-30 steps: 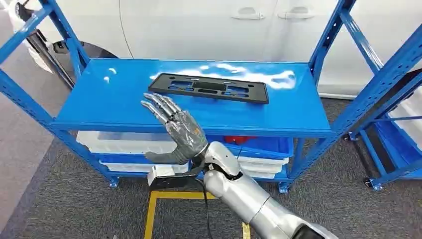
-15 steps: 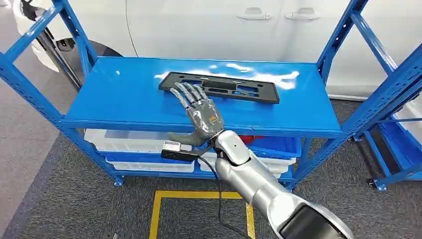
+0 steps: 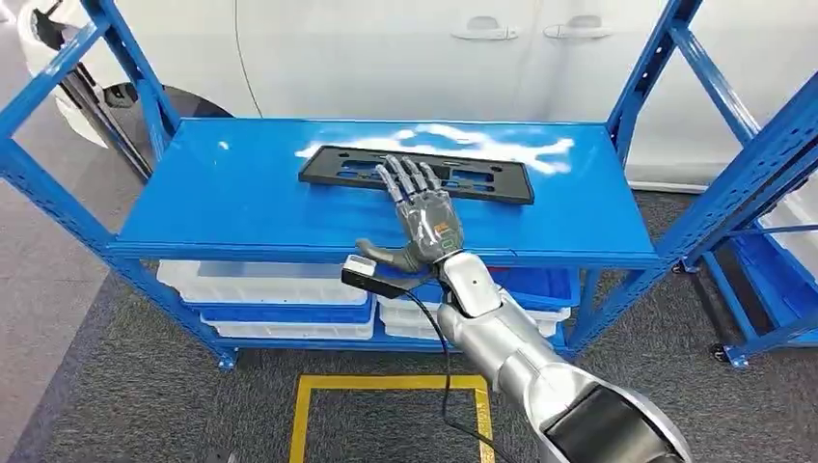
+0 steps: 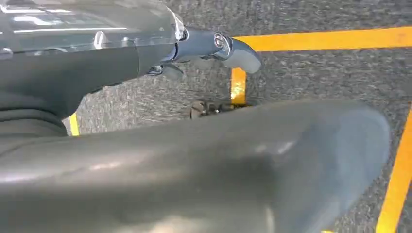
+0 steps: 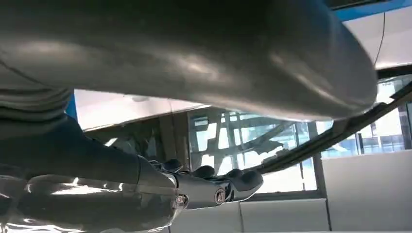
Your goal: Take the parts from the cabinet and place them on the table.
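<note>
The robot should expect a hidden box under the black plastic part [image 3: 506,179], because blue shows through the openings while the middle [image 3: 443,173] stays solid black.
A flat black plastic frame part [image 3: 323,166] lies on the top shelf of the blue cabinet [image 3: 231,198], towards the back. My right hand [image 3: 424,217] reaches over the shelf's front edge, flat and open. Its fingertips [image 3: 405,174] lie over the middle of the part's length, near its far edge. In the right wrist view the right hand's fingers [image 5: 218,187] are stretched out with nothing in them. My left hand [image 4: 214,43] hangs above the grey floor, its fingers apart and holding nothing.
White bins [image 3: 260,282] and a blue bin [image 3: 535,285] fill the lower shelves. Blue uprights [image 3: 666,58] stand at the shelf's corners. A white car [image 3: 386,48] is close behind. Another blue rack [image 3: 772,280] stands at the right. Yellow lines [image 3: 386,384] mark the floor.
My right hand has moved right and forward over the shelf, from beside the part's left end to its middle. The part has not moved.
</note>
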`<state>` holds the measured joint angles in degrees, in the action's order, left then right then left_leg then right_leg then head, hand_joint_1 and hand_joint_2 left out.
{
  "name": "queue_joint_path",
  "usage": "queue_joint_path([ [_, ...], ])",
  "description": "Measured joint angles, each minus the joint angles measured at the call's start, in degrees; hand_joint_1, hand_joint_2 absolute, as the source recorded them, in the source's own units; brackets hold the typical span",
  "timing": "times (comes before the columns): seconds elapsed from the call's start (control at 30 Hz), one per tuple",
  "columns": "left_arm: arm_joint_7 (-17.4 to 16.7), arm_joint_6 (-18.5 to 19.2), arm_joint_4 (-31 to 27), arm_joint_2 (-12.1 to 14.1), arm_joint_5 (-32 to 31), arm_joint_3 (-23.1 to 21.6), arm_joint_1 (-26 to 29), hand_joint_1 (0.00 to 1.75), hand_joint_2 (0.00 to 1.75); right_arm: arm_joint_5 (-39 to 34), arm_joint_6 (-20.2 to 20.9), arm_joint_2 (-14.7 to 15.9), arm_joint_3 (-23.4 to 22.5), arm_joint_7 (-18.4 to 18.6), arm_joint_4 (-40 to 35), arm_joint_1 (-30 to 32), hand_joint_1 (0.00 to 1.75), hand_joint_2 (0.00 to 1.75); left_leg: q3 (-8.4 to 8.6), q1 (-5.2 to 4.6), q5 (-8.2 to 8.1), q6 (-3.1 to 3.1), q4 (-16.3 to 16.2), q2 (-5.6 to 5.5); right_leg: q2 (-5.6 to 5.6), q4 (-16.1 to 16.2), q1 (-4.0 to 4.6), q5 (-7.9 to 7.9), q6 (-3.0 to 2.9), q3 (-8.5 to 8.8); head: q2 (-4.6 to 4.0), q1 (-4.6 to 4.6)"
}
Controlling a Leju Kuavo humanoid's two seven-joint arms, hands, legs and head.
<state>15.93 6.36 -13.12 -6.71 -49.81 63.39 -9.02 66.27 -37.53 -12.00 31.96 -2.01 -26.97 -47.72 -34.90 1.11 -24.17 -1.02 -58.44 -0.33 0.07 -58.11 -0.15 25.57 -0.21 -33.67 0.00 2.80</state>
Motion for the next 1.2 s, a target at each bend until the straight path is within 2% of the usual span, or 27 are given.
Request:
queue_joint_path([
  [0.1, -0.2, 0.0, 0.1, 0.0, -0.1, 0.0, 0.1, 0.0, 0.0, 0.1, 0.0, 0.0, -0.9, -0.3, 0.6, 0.0, 0.0, 0.0, -0.09, -0.18, -0.08, 1.06, -0.1, -0.05, -0.09, 0.3, -0.1, 0.04, 0.94, 0.1, 0.0, 0.0],
  [0.13, -0.2, 0.0, 0.1, 0.0, -0.1, 0.0, 0.1, 0.0, 0.0, 0.2, 0.0, 0.0, -1.1, -0.5, 0.7, 0.1, 0.0, 0.0, 0.24, 0.09, 0.02, 1.5, 0.3, -0.04, -0.07, -0.2, -0.32, 0.61, 1.34, 0.05, 0.0, 0.0],
  [0.17, -0.2, 0.0, 0.1, 0.0, -0.1, 0.0, 0.1, 0.0, 0.0, 0.3, 0.0, 0.0, -1.3, -0.6, 0.8, 0.0, 0.0, 0.0, 0.36, 0.07, -0.09, 1.81, 0.4, -0.04, -0.06, -2.3, -0.34, 1.81, 1.5, -0.81, 0.0, 0.0],
  [0.2, -0.1, 0.0, 0.1, 0.0, -0.1, 0.0, -0.1, 0.0, 0.0, 0.4, 0.0, 0.0, -1.5, -0.7, 0.8, 0.0, 0.0, 0.0, 0.37, 0.04, -0.12, 2.06, 0.4, -0.03, -0.06, -6.1, -0.35, 3.75, 1.66, -2.85, 0.0, 0.0],
  [0.27, 0.0, -0.1, 0.1, 0.0, -0.1, 0.0, -0.1, 0.0, 0.0, 0.0, 0.0, 0.0, -2.1, -1.3, 1.2, 0.5, 0.0, 0.0, 0.38, -0.16, -0.29, 2.33, 0.3, -0.04, -0.06, -15.8, -0.41, 7.29, 1.85, -8.16, 0.0, 0.0],
  [0.3, 0.0, -0.1, 0.1, 0.0, 0.0, 0.0, 0.0, 0.0, 0.0, -0.4, 0.1, 0.0, -2.4, -1.8, 1.3, 0.8, 0.0, 1.75, 0.42, -0.23, -0.36, 2.42, 0.3, -0.06, -0.06, -18.4, -0.41, 7.44, 1.85, -9.91, 0.0, 0.0],
  [0.33, 0.0, -0.1, 0.1, 0.0, 0.0, 0.0, 0.0, 0.0, 0.0, -0.9, 0.2, 0.0, -2.8, -2.4, 1.4, 1.0, 0.0, 1.75, 0.52, -0.31, -0.47, 2.43, 0.2, -0.16, -0.06, -18.0, -0.4, 6.22, 1.69, -10.16, 0.0, 0.0],
  [0.37, 0.1, -0.1, 0.1, 0.0, 0.0, 0.0, 0.1, 0.0, 0.0, -1.6, 0.4, 0.0, -3.2, -3.0, 1.5, 1.1, 0.0, 1.75, 0.69, -0.43, -0.62, 2.43, 0.2, -0.26, -0.05, -14.9, -0.37, 3.8, 1.36, -9.06, 0.0, 0.0],
  [0.43, 0.1, -0.1, 0.1, 0.0, 0.0, 0.0, 0.0, 0.0, 0.0, -3.0, 0.9, -0.2, -4.0, -4.4, 1.4, 1.0, 0.0, 1.75, 1.22, -0.66, -0.94, 2.26, 0.2, -0.43, -0.03, -4.8, 0.06, -1.7, 0.3, -4.56, 0.0, 0.0],
  [0.47, 0.2, -0.1, 0.2, -0.2, 0.0, 0.0, 0.0, 0.0, 0.0, -3.4, 1.0, -0.2, -4.6, -5.0, 1.4, 1.0, 0.0, 1.75, 1.32, -0.6, -1.1, 2.17, 0.3, -0.44, -0.02, -0.9, 0.45, -2.5, -0.4, -2.97, 0.0, 0.0],
  [0.5, 0.2, -0.1, 0.2, -0.2, 0.0, 0.0, -0.1, 0.0, 0.0, -3.6, 1.0, -0.3, -4.9, -5.4, 1.4, 1.0, 0.0, 1.75, 1.17, -0.99, -1.29, 1.83, 0.0, -0.48, -0.15, 0.1, 0.52, -2.15, -0.39, -2.44, 0.0, 0.0],
  [0.53, 0.2, -0.1, 0.2, -0.2, 0.0, 0.0, -0.1, 0.0, 0.0, -3.8, 1.0, -0.4, -5.2, -5.7, 1.5, 1.0, 0.0, 1.75, 1.17, -0.75, -1.26, 1.52, 0.2, -0.42, -0.13, -0.1, 0.69, -2.12, -0.31, -2.54, 0.0, 0.0],
  [0.6, 0.2, -0.1, 0.2, -0.2, 0.0, 0.0, -0.1, 0.0, 0.0, -3.8, 1.1, -0.4, -5.7, -5.9, 1.4, 1.1, 0.0, 1.75, 1.54, -0.63, -1.28, 1.0, 0.7, -0.36, -0.04, 0.1, 0.78, -2.05, -0.62, -2.39, 0.0, 0.0],
  [0.63, 0.2, -0.1, 0.2, -0.2, -0.1, 0.0, -0.1, 0.0, 0.0, -3.5, 1.1, -0.5, -5.8, -5.9, 1.3, 1.1, 0.0, 1.75, 1.91, -0.95, -1.54, 0.6, 0.7, -0.26, -0.14, 1.0, 0.12, -2.33, -0.86, -1.79, 0.0, 0.0],
  [0.67, 0.2, -0.1, 0.2, -0.2, -0.1, 0.0, -0.1, 0.0, 0.0, -3.2, 1.1, -0.6, -5.8, -5.7, 1.2, 1.0, 0.0, 1.75, 1.72, -0.71, -2.32, 0.37, -0.2, -0.15, -0.09, 1.4, -0.01, -2.41, -0.98, -1.28, 0.0, -0.02],
  [0.7, 0.2, -0.1, 0.2, -0.1, -0.1, 0.0, -0.2, 0.0, 0.0, -2.7, 1.1, -0.8, -5.9, -5.5, 1.2, 0.8, 0.0, 1.75, 0.23, -0.7, -4.42, 0.13, -3.6, -0.12, -0.18, 1.5, -0.1, -2.31, -1.22, -1.09, 0.0, 0.0],
  [0.77, 0.2, -0.1, 0.2, -0.1, -0.2, 0.0, -0.2, 0.0, 0.0, -0.9, 1.1, -1.0, -5.9, -4.2, 1.3, 1.0, 0.0, 1.75, -4.59, -0.39, -8.59, -0.37, -13.2, -0.09, -0.2, 1.4, -0.02, -2.14, -1.39, -0.99, 0.0, 0.0],
  [0.8, 0.1, 0.0, 0.2, -0.1, -0.2, 0.0, -0.1, 0.0, 0.0, -0.1, 1.0, -1.0, -5.9, -3.6, 1.3, 1.1, 0.0, 1.75, -6.53, -0.33, -9.36, -0.57, -16.7, -0.09, -0.2, 1.3, -0.02, -2.04, -1.39, -1.0, 0.0, 0.0],
  [0.83, 0.1, -0.1, 0.2, -0.1, -0.3, 0.0, -0.1, 0.0, 0.0, 1.0, 1.0, -1.0, -5.9, -2.8, 1.3, 1.2, 0.0, 1.75, -7.24, -0.3, -8.76, -0.7, -17.5, -0.07, -0.18, 1.2, -0.05, -1.93, -1.38, -0.97, -0.02, 0.0],
  [0.87, 0.1, -0.1, 0.2, -0.1, -0.3, 0.0, -0.1, 0.0, 0.0, 1.8, 0.9, -1.0, -5.8, -2.2, 1.3, 1.2, 0.0, 1.75, -6.54, -0.24, -6.87, -0.77, -15.4, -0.05, -0.15, 1.1, -0.1, -1.75, -1.33, -0.89, 0.0, 0.0],
  [0.93, 0.1, -0.1, 0.2, 0.0, -0.3, 0.0, -0.2, 0.0, 0.0, 4.1, 0.8, -1.0, -5.7, -0.6, 1.2, 1.2, 0.0, 1.75, -1.69, 0.02, -0.81, -0.77, -4.8, 0.06, -0.06, 0.6, -0.21, -1.24, -0.95, -0.48, 0.0, 0.0],
  [0.97, 0.1, 0.0, 0.3, 0.0, -0.3, 0.0, -0.2, 0.0, 0.0, 4.8, 0.8, -1.0, -5.7, -0.3, 1.2, 1.1, 0.0, 1.75, 0.03, 0.12, 0.16, -0.71, -0.6, 0.24, -0.05, 0.4, -0.11, -0.95, -0.63, -0.46, 0.0, 0.0],
  [1.0, 0.1, 0.0, 0.3, 0.0, -0.3, 0.0, -0.4, 0.0, 0.0, 5.7, 0.8, -1.0, -5.7, 0.2, 1.2, 1.0, 0.0, 1.75, 0.77, -0.35, -0.58, -0.38, 0.3, 0.15, 0.01, 0.0, 0.31, -0.79, -0.36, -0.73, 0.0, 0.0],
  [1.03, 0.1, 0.0, 0.3, 0.0, -0.3, 0.0, -0.4, 0.0, 0.0, 6.4, 0.8, -1.0, -5.7, 0.6, 1.1, 1.0, 0.0, 1.75, 0.49, -0.27, -0.45, 0.29, 0.0, 0.01, 0.04, 0.1, 0.33, -0.91, -0.14, -0.83, 0.0, 0.0],
  [1.13, 0.1, 0.0, 0.3, 0.0, -0.3, 0.0, -0.3, 0.0, 0.0, 8.1, 0.8, -1.0, -5.6, 1.4, 1.1, 1.0, 0.0, 1.75, 0.53, -0.22, -0.23, 1.4, 0.4, -0.08, -0.03, 0.2, 0.21, -0.76, 0.73, -0.71, 0.0, 0.0],
  [1.17, 0.1, 0.0, 0.3, 0.0, -0.3, 0.0, -0.4, 0.0, 0.0, 8.6, 0.9, -1.0, -5.5, 1.6, 1.1, 0.9, 0.0, 1.75, 0.67, -0.07, -0.09, 1.66, 0.5, -0.09, -0.01, -0.8, -0.07, 0.05, 1.1, -0.95, 0.0, 0.0],
  [1.2, 0.1, 0.0, 0.3, 0.0, -0.3, -0.1, -0.4, 0.0, 0.0, 9.2, 0.9, -1.0, -5.4, 2.0, 1.1, 0.7, 0.0, 1.75, 0.63, -0.06, -0.09, 2.02, 0.5, -0.04, -0.03, -3.6, -0.05, 1.95, 1.3, -2.37, 0.0, 0.0],
])
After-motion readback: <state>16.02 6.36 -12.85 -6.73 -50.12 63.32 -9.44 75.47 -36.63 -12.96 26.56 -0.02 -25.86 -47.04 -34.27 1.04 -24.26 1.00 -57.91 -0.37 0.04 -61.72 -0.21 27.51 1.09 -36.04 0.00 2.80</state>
